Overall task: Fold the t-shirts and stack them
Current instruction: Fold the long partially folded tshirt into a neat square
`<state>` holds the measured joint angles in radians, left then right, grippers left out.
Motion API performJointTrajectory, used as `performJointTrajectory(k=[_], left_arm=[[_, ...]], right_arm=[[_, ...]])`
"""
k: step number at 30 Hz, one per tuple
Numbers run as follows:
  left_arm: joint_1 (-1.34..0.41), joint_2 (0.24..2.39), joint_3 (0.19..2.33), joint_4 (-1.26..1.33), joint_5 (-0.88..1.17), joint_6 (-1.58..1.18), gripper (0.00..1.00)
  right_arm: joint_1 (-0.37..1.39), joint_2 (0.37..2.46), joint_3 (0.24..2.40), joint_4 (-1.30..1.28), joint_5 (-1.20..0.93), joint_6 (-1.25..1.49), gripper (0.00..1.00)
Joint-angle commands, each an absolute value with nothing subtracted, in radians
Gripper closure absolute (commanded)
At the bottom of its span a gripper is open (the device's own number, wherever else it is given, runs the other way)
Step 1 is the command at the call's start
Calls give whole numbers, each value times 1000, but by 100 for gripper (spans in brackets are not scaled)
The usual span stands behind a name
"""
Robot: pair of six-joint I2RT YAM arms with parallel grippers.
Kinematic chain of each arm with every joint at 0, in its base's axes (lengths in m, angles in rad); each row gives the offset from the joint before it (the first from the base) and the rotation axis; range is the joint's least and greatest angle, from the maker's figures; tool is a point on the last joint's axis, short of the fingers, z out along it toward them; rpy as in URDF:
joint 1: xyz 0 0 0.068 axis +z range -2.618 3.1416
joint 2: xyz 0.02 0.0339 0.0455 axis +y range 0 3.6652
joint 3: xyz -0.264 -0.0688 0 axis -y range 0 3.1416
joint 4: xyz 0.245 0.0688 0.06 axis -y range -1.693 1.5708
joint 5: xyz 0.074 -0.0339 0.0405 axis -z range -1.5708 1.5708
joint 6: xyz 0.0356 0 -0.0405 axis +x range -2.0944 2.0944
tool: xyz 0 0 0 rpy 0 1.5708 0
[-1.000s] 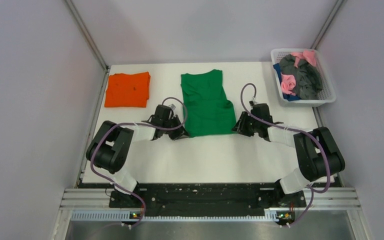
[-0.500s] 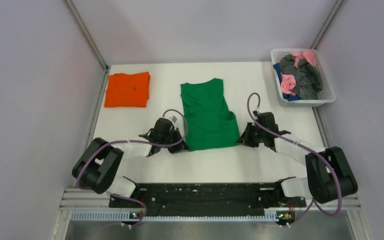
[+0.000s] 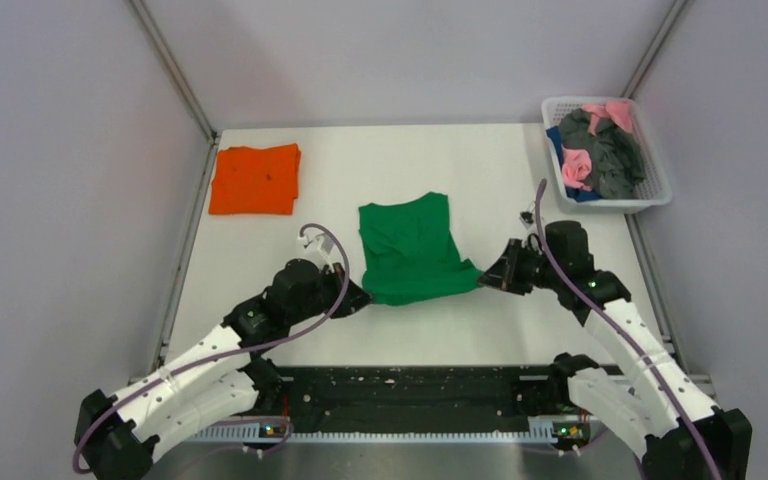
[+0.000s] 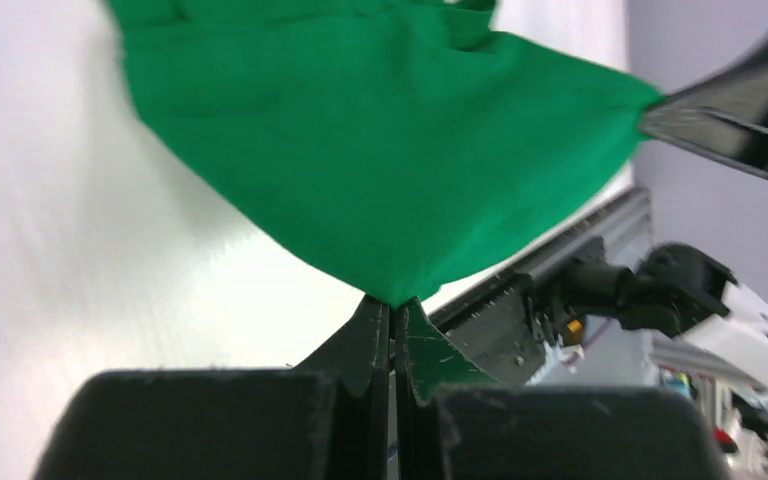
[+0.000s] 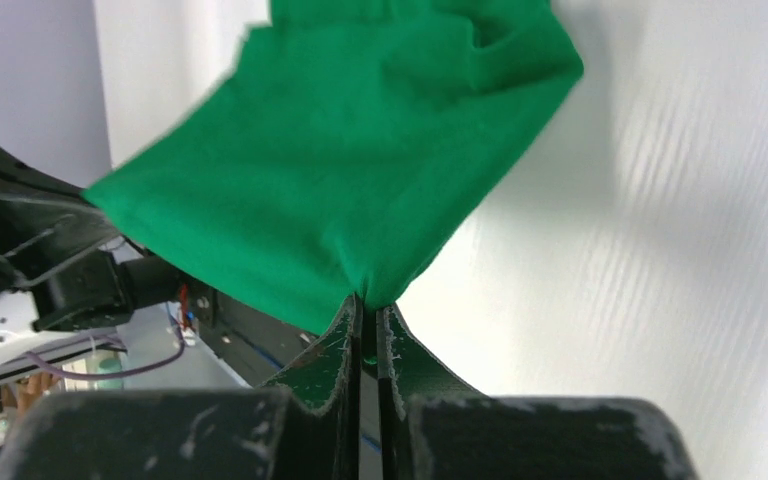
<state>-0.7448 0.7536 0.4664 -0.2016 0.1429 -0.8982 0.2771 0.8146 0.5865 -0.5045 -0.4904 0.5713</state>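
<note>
The green t-shirt's near hem is pulled straight and its far edge lies flat, so the robot's right gripper should keep going toward that edge and let go there.
The green t-shirt hangs stretched between both grippers above the middle of the table, its near hem lifted and its neck end trailing toward the back. My left gripper is shut on the near left corner of the green t-shirt, and my right gripper is shut on the near right corner of the green t-shirt. The orange t-shirt lies folded flat at the back left of the table.
A white basket holding pink, dark grey and blue garments stands at the back right corner. Grey walls close the table on three sides. The black rail with both arm bases runs along the near edge.
Both grippers have pulled back toward the near edge and risen, lifting the green shirt's near hem and dragging the shirt nearer. The right gripper has stayed shut on its corner.
</note>
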Motion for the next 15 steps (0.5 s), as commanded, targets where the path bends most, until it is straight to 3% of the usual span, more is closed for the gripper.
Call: performJointTrajectory(k=[1, 6, 11, 15], left_arm=[[-739, 795, 628, -358, -76, -842, 100], [-689, 886, 729, -354, -139, -797, 100], [-467, 999, 766, -266, 77, -771, 100], [-388, 1110, 816, -199, 142, -732, 100]], right_arm=[[271, 914, 754, -497, -479, 556, 100], [265, 1055, 859, -366, -531, 601, 100], [253, 1218, 944, -249, -644, 621, 100], [219, 1317, 1003, -195, -679, 639, 100]])
